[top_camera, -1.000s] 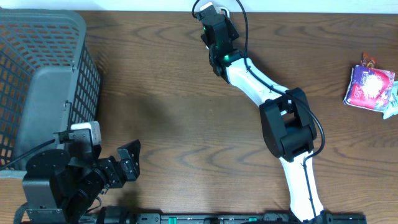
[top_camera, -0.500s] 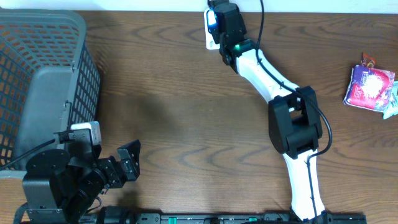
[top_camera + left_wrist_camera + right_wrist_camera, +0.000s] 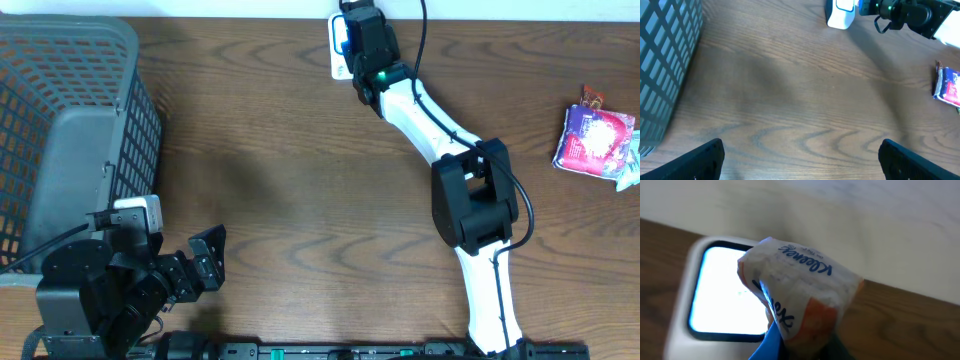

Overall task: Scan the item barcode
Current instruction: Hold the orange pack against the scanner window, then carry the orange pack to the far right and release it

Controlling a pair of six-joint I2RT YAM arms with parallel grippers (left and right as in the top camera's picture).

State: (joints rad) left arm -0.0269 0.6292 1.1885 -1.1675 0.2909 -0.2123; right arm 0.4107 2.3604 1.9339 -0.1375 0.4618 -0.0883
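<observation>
I keep moving my right gripper on from the scanner, because there is open space (image 3: 533,109) for the tissue pack (image 3: 797,282) beside the pink snack packet, and let go of the pack there.
My right gripper (image 3: 358,28) reaches to the table's far edge and is shut on the item, a white and orange Kleenex tissue pack (image 3: 800,285). The pack hangs right in front of the white scanner (image 3: 725,297), whose window glows bright. From overhead the scanner (image 3: 337,50) shows beside the gripper, and the pack is mostly hidden under it. No barcode shows. My left gripper (image 3: 205,260) rests at the near left, open and empty, its fingers (image 3: 700,160) wide apart in the left wrist view. That view also shows the scanner (image 3: 840,12) far ahead.
A grey mesh basket (image 3: 60,120) fills the left side of the table. A pink snack packet (image 3: 595,140) lies at the right edge, also seen from the left wrist as a pink packet (image 3: 947,85). A white wall borders the far edge.
The right gripper swung right along the far edge with the tissue pack until it faced the scanner, then held still. The left arm has not moved.
</observation>
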